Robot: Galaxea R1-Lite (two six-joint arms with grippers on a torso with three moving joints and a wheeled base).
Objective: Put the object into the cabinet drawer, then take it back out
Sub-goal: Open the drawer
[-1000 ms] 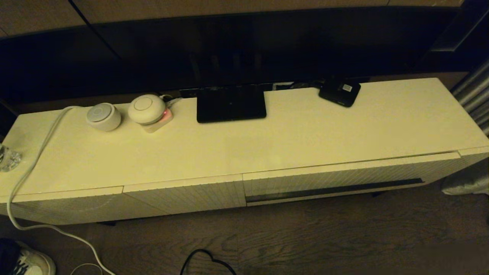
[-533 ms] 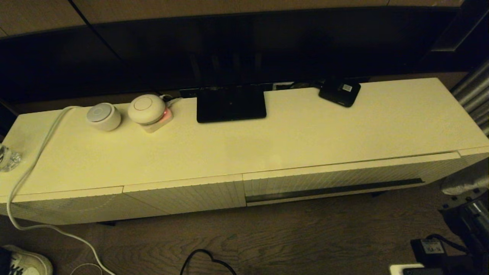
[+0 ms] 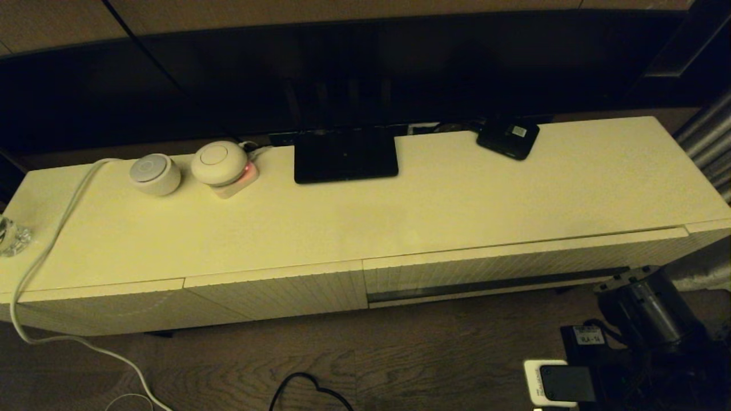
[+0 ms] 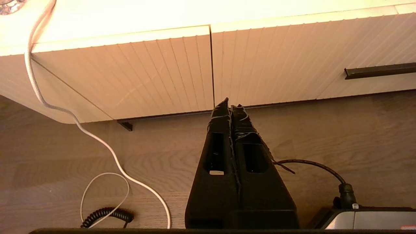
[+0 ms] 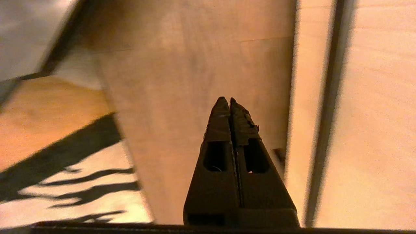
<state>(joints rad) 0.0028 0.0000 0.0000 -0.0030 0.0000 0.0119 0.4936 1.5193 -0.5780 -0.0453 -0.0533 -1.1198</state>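
Observation:
My right gripper goes on moving back over the clear floor (image 3: 524, 342) before its fingers open wide, because the drawer front (image 3: 493, 271) is flush with the cabinet.
The cabinet drawer (image 3: 514, 265) is closed, its ribbed cream front flush with the cabinet and a long dark slot along its lower edge; its left end also shows in the left wrist view (image 4: 390, 48). The black folding umbrella is out of view in every frame. My right arm (image 3: 645, 308) reaches in low at the bottom right, just below the drawer's right end. The right gripper (image 5: 230, 99) is shut and empty over wooden floor. My left gripper (image 4: 230, 101) is shut and empty, low before the narrower ribbed panel (image 4: 182, 68).
On the cabinet top (image 3: 457, 200) sit a flat black box with a white label (image 3: 508, 138), a black stand base (image 3: 345, 154) and two round white devices (image 3: 154, 174). A white cable (image 3: 51, 240) hangs off the left end. A black cable (image 3: 308, 388) lies on the floor.
My right arm has come into the head view at the bottom right and moved left and up toward the drawer. A shoe at the bottom left has left the view.

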